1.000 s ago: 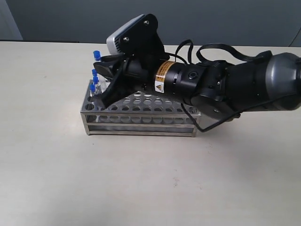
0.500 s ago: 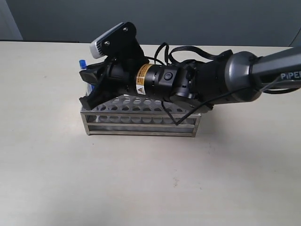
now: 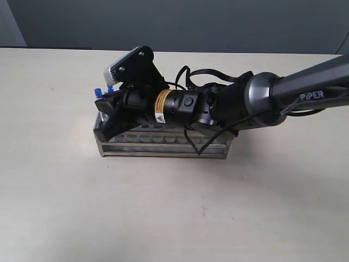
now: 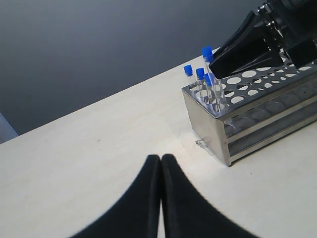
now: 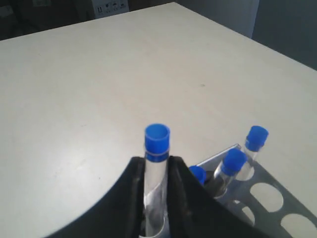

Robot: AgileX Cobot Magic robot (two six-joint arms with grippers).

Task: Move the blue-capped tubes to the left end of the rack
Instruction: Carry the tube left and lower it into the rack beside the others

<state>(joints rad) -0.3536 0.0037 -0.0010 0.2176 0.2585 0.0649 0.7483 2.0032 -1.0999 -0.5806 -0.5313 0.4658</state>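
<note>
My right gripper should keep lowering the held tube until its cap matches the other caps (image 4: 200,73), because the tube is upright with its lower end in the rack's corner hole (image 4: 222,107).
The silver rack (image 3: 163,145) lies on the table, also shown in the left wrist view as the rack (image 4: 233,130). My right gripper (image 5: 156,161) is shut on a blue-capped tube (image 5: 157,141) and holds it upright over the rack's left end, its cap higher than the others. Three more blue-capped tubes (image 5: 234,159) stand in holes at that end, beside the held one. In the exterior view the right gripper (image 3: 104,112) covers the left end, with two blue caps (image 3: 98,91) showing above it. My left gripper (image 4: 161,159) is shut and empty, over bare table short of the rack.
The right arm (image 3: 234,106) lies along the top of the rack and hides most of its holes. The tabletop (image 3: 163,207) is pale, with a dark wall behind it. The left arm is out of the exterior view.
The right gripper has moved left and down with the tube, from above the rack's left part to its very left end. The held cap now sits close to the other caps.
</note>
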